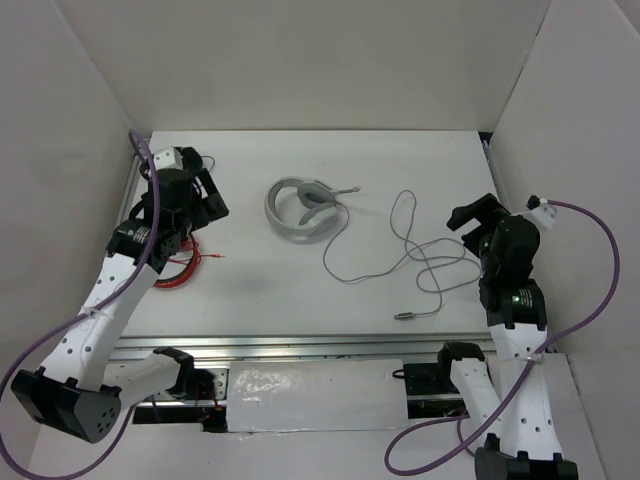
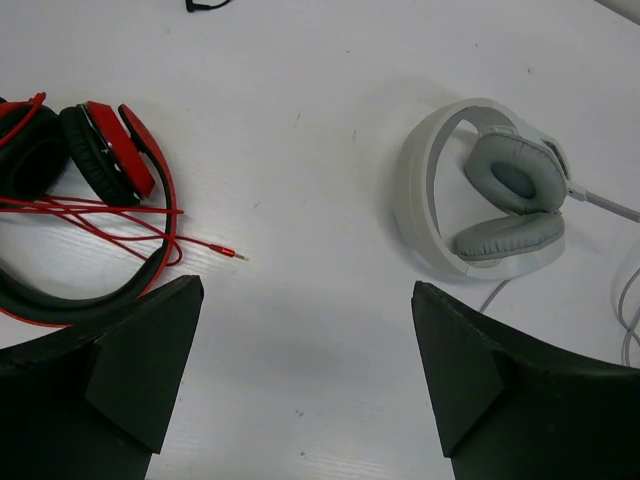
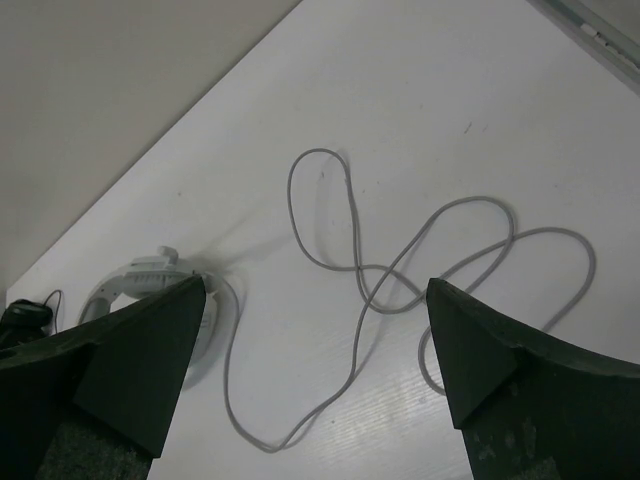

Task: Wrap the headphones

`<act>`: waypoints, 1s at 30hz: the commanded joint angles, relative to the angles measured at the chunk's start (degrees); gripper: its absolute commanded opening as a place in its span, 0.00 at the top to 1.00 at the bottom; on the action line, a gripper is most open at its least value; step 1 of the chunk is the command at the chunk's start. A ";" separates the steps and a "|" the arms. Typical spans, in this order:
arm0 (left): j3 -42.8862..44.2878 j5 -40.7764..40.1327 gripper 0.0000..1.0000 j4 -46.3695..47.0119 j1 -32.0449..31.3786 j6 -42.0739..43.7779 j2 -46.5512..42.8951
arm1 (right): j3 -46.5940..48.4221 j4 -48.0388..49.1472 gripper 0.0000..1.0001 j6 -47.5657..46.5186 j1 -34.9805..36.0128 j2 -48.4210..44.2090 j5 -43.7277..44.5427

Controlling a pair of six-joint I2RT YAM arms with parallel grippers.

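Note:
My open left gripper should keep moving until its fingers are on both sides of the headband, because the headband of the light grey headphones (image 1: 270, 208) faces it across clear table (image 1: 246, 212).
The light grey headphones (image 1: 305, 210) lie flat in the middle of the white table, earcups folded inward (image 2: 505, 195). Their thin grey cable (image 1: 425, 255) trails right in loose loops (image 3: 400, 265) and ends in a metal plug (image 1: 405, 316) near the front. My left gripper (image 1: 208, 190) hovers open to the left of the headphones, with bare table between its fingers (image 2: 308, 290). My right gripper (image 1: 470, 220) stands open over the cable loops (image 3: 315, 290), holding nothing. In the right wrist view the headphones (image 3: 140, 275) are partly hidden behind one finger.
Black and red headphones (image 2: 95, 165) with a thin red cable (image 1: 180, 268) lie at the left, under my left arm. White walls enclose the table on three sides. A metal rail (image 1: 300, 345) runs along the front edge.

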 commanded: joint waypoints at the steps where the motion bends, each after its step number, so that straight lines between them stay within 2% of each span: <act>1: 0.35 1.28 0.01 1.90 0.19 -0.29 1.71 | -0.69 1.85 0.00 0.14 0.53 -0.89 1.42; 6: 1.05 6.98 0.01 6.55 -0.07 -0.03 7.51 | -1.75 3.08 0.00 -0.55 0.71 -0.72 0.02; 8: 2.10 8.39 0.01 7.96 -0.07 0.15 12.34 | -2.10 3.61 0.00 -1.08 0.89 -0.63 0.10; 15: 12.20 13.23 0.01 11.13 -1.83 1.73 29.56 | -2.89 4.75 0.00 -1.96 1.41 1.30 -0.51; 22: 23.19 14.73 0.01 8.68 -2.62 2.08 46.52 | -3.33 5.28 0.00 -2.49 1.77 4.56 -0.33; 28: 25.49 13.94 0.14 6.92 -3.41 1.82 52.69 | -3.16 4.93 0.00 -3.01 2.03 6.23 0.72; 30: 24.61 14.21 0.14 7.35 -4.11 2.17 53.13 | -3.16 5.10 0.00 -3.10 1.94 6.40 0.90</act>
